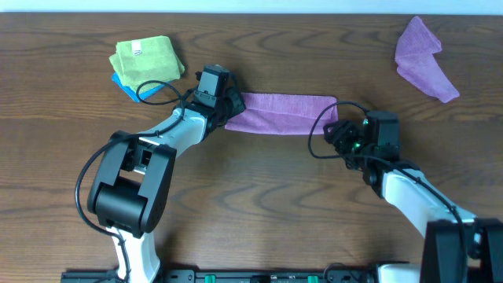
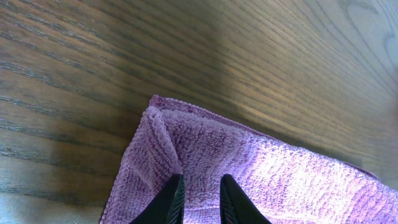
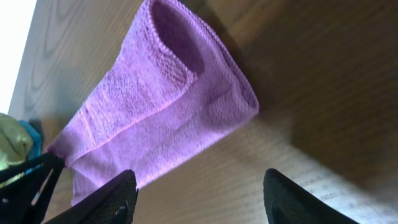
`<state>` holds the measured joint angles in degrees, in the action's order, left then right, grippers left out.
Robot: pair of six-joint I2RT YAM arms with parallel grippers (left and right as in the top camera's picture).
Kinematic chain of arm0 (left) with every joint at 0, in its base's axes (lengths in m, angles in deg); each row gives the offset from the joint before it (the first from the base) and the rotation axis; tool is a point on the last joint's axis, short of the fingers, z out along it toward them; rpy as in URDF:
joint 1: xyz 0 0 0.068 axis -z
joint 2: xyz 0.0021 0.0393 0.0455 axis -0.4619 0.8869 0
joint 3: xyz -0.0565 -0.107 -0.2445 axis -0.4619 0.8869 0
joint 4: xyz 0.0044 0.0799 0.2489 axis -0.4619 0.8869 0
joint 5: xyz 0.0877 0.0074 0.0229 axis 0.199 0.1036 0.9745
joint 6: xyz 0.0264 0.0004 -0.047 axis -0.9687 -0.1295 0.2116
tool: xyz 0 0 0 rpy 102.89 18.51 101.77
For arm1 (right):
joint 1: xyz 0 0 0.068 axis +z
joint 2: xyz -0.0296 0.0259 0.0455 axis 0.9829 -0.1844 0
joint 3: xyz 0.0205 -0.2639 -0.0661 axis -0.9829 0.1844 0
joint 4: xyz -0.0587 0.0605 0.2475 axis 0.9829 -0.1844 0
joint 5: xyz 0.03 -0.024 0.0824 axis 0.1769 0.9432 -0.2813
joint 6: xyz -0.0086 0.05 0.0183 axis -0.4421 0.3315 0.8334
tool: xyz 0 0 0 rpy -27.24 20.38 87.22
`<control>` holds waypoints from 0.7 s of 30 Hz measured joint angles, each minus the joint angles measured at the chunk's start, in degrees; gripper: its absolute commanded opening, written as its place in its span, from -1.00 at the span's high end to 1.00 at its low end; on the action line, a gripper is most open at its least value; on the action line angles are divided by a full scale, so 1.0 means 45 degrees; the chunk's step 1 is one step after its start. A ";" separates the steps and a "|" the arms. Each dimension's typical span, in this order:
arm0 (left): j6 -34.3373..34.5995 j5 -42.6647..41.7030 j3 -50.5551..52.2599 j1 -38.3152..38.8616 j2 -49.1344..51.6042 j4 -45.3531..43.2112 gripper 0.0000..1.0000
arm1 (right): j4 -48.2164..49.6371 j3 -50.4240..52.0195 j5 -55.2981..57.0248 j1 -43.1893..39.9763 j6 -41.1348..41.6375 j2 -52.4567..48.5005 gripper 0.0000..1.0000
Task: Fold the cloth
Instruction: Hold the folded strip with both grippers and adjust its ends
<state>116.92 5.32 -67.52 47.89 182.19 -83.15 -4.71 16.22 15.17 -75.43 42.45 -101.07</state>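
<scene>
My gripper will make the pinkish-purple cloth (image 2: 230, 158) bunch into a loose hump when I fold it, because the cloth's top layer already puckers into a raised fold (image 2: 160, 144) near the cloth's end.
The pinkish-purple cloth (image 1: 283, 112) lies on the wooden table as a long folded strip between the two arms. My left gripper (image 1: 228, 106) is at its left end. In the left wrist view the fingers (image 2: 200, 199) are slightly apart over the cloth (image 2: 267, 168), not pinching it. My right gripper (image 1: 339, 134) is just off the strip's right end. In the right wrist view its fingers (image 3: 196, 199) are wide open and empty over bare wood, with the cloth's (image 3: 161, 106) rolled end just beyond them.
A lime-green cloth (image 1: 145, 56) sits folded on a blue cloth (image 1: 130, 88) at the back left. A lavender-purple cloth (image 1: 424, 56) lies crumpled at the back right. The table's far edge runs along the top of the overhead view.
</scene>
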 measured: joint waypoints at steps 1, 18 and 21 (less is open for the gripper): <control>0.0005 0.0005 0.0000 0.0000 0.0000 0.0010 0.58 | 0.0146 0.0000 0.0010 0.0000 0.0005 -0.0155 -0.31; -0.0243 0.0136 0.0000 0.0165 0.0000 0.1107 0.59 | 0.3152 0.0010 0.0238 0.0000 0.0384 -0.2297 -0.31; -0.0452 0.0141 0.0000 0.0165 0.0000 0.1311 0.60 | 0.3876 0.0000 0.0238 0.0000 0.0559 -0.2647 -0.31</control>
<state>114.88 5.95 -67.52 48.64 182.19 -77.25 12.73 16.22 16.24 -75.43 44.96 -112.98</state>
